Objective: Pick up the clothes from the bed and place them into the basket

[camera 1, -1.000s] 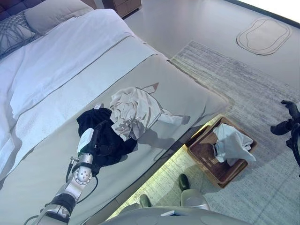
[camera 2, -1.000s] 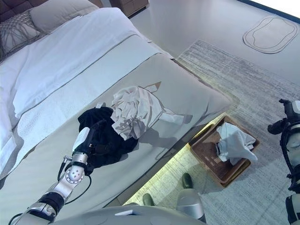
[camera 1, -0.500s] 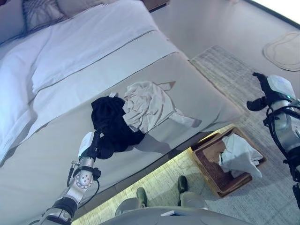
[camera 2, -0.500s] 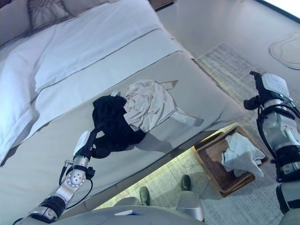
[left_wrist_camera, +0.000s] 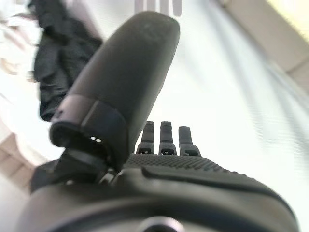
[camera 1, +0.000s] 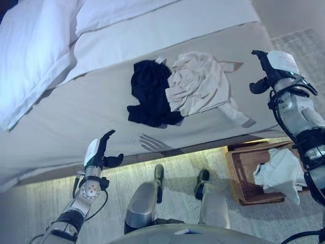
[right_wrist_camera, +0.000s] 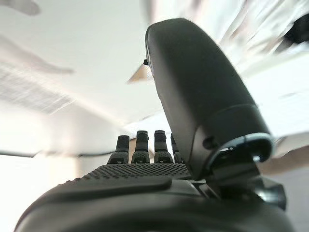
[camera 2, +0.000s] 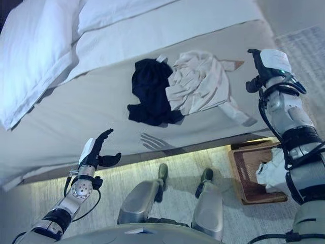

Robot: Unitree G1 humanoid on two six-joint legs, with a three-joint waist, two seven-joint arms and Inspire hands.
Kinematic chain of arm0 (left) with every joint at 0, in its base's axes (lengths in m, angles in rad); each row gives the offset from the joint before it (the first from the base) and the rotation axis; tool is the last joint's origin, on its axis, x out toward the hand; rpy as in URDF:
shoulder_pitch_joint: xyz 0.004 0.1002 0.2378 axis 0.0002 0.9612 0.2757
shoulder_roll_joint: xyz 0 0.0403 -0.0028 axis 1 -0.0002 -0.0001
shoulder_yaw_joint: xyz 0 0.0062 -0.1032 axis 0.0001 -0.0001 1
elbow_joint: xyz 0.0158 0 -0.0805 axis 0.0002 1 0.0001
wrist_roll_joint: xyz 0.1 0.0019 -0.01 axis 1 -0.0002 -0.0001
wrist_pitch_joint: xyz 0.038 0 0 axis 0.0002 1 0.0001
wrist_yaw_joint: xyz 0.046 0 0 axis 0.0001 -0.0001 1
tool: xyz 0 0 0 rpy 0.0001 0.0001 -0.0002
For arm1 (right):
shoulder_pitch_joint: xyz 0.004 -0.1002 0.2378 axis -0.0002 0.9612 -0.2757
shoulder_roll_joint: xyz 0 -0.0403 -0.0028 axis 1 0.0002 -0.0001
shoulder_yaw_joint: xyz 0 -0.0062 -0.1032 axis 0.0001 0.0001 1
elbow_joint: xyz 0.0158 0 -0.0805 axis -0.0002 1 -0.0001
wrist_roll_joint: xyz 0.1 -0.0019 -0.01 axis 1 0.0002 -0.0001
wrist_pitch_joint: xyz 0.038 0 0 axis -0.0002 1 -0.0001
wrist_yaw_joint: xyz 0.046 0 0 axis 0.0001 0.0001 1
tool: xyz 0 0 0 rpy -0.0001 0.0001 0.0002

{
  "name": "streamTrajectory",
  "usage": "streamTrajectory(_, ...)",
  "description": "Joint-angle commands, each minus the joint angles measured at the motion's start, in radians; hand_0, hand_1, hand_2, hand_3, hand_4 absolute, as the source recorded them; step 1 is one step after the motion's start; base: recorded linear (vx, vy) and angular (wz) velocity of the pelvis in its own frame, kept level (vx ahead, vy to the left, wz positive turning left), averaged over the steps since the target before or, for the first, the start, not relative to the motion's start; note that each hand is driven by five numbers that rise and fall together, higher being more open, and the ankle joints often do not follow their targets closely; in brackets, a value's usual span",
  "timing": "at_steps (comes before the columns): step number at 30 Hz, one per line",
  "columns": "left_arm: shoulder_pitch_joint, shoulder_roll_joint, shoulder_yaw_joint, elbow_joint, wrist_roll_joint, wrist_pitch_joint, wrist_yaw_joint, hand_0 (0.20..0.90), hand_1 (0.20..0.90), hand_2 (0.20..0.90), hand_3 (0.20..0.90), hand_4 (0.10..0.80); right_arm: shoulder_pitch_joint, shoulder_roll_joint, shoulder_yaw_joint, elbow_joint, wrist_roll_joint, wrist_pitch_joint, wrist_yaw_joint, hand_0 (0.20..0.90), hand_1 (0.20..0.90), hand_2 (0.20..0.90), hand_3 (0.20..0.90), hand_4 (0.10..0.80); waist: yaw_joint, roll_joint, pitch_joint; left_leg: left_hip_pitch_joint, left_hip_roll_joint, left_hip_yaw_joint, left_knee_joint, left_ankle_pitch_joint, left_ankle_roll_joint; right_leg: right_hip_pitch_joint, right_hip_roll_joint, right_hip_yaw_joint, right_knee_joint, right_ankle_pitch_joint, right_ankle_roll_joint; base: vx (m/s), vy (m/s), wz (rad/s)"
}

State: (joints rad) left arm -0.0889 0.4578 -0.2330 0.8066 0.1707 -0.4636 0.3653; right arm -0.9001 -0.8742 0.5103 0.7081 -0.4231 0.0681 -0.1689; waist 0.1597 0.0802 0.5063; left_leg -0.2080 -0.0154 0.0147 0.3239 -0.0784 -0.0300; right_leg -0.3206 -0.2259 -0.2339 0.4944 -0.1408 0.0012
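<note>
The cream garment point(camera 1: 197, 84) will fall open into long, limp tails when I pick it up, because a sleeve point(camera 1: 237, 115) trails out of the loose, wrinkled heap.
A black garment point(camera 1: 150, 94) and a cream garment point(camera 1: 200, 84) lie side by side, touching, on the grey bed cover point(camera 1: 76, 117). A brown wicker basket point(camera 1: 244, 173) stands on the floor at the bed's right foot with a white garment point(camera 1: 279, 173) in it. My left hand point(camera 1: 99, 152) is open and empty, over the bed's near edge, short of the black garment, which also shows in the left wrist view point(left_wrist_camera: 58, 63). My right hand point(camera 1: 266, 68) is open and empty, raised over the bed's right end, just right of the cream garment.
White pillows and a folded white duvet point(camera 1: 35, 56) lie at the bed's far left. A grey rug point(camera 1: 304, 43) covers the floor to the right of the bed. A lit strip runs under the bed's near edge point(camera 1: 203, 150).
The camera has swung, so the whole scene shifted. My left hand has drawn back from the black garment to the bed's edge. My right hand has come in closer to the cream garment.
</note>
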Motion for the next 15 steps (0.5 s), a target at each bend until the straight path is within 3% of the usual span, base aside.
streamTrajectory(1,0.035,0.067,0.016,-0.156,-0.067,-0.096,0.076,0.900,0.900,0.900,0.900,0.800,-0.138,-0.015,0.042,-0.043,0.003,0.032,-0.037,0.900,0.900,0.900,0.900,0.800,0.026,0.007,-0.028,-0.142,-0.041,-0.034,0.173,-0.085,0.026,-0.045,0.041,-0.061,0.165,-0.110,-0.063,-0.060,-0.006,0.21)
streamTrajectory(8,0.041,0.094,0.039,-0.233,-0.083,-0.069,0.071,0.900,0.900,0.900,0.900,0.800,-0.182,0.029,0.060,-0.030,0.003,0.085,-0.021,0.900,0.900,0.900,0.900,0.800,0.066,0.017,0.014,-0.332,-0.086,-0.038,0.372,-0.137,0.062,-0.203,0.014,-0.070,0.369,-0.172,-0.089,0.001,-0.038,0.18)
streamTrajectory(9,0.046,0.094,0.033,-0.234,-0.083,-0.069,0.072,0.900,0.900,0.900,0.900,0.800,-0.185,0.038,0.070,-0.022,0.004,0.097,-0.020,0.900,0.900,0.900,0.900,0.800,0.071,0.018,0.014,-0.343,-0.090,-0.040,0.408,-0.174,0.060,-0.213,0.016,-0.059,0.402,-0.206,-0.079,0.094,-0.025,0.10)
streamTrajectory(15,0.067,0.096,0.007,-0.282,-0.095,-0.100,0.104,0.900,0.900,0.900,0.900,0.800,-0.261,0.052,0.107,0.059,0.049,0.127,-0.028,0.900,0.900,0.900,0.900,0.800,0.093,0.046,0.014,-0.477,-0.102,-0.035,0.484,-0.176,0.071,-0.335,0.015,-0.058,0.472,-0.213,-0.083,-0.017,0.024,0.02)
